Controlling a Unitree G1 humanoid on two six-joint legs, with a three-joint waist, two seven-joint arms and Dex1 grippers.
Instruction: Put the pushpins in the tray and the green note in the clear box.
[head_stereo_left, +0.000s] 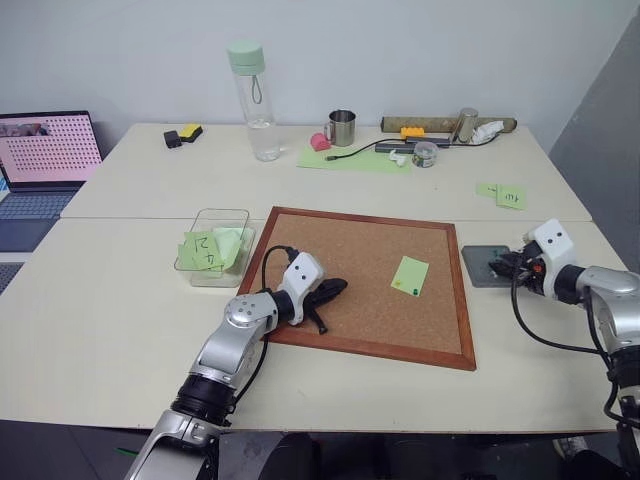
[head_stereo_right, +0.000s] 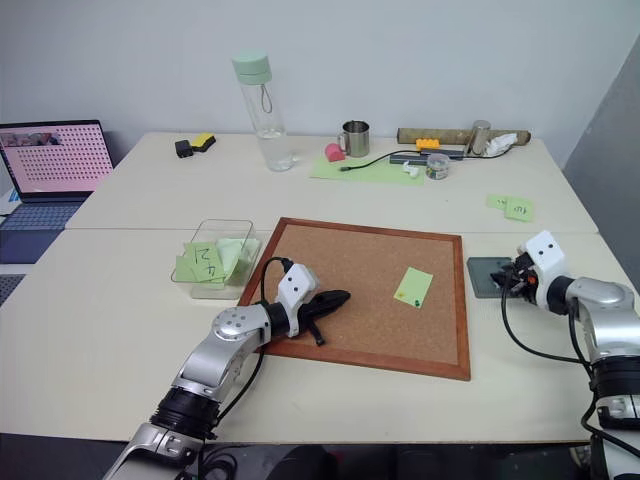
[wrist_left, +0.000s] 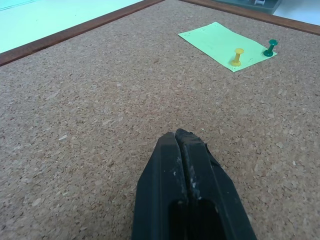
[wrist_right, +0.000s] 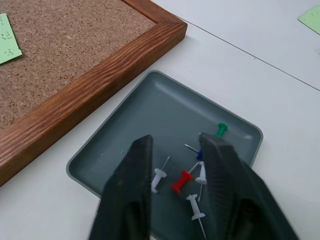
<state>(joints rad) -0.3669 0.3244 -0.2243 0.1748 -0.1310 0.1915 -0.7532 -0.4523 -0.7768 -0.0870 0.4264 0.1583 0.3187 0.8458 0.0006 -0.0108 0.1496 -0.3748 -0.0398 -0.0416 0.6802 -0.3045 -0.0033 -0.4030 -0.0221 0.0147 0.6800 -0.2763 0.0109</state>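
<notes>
The green note will come up together with the yellow pushpin when I lift, because the yellow pushpin is stuck through the green note's near edge.
The green note lies on the corkboard, with a yellow pushpin and a green pushpin stuck in near one edge. My left gripper is shut and empty, low over the cork to the left of the note. The dark grey tray sits just past the board's right edge. It holds a red pushpin, a green one and several white ones. My right gripper hovers open over the tray, nothing between its fingers. The clear box stands left of the board with written green notes inside.
The wood-framed corkboard takes up the table's middle. At the back stand a water bottle, a metal mug and small clutter. A laptop is at the far left. Two green notes lie at the right.
</notes>
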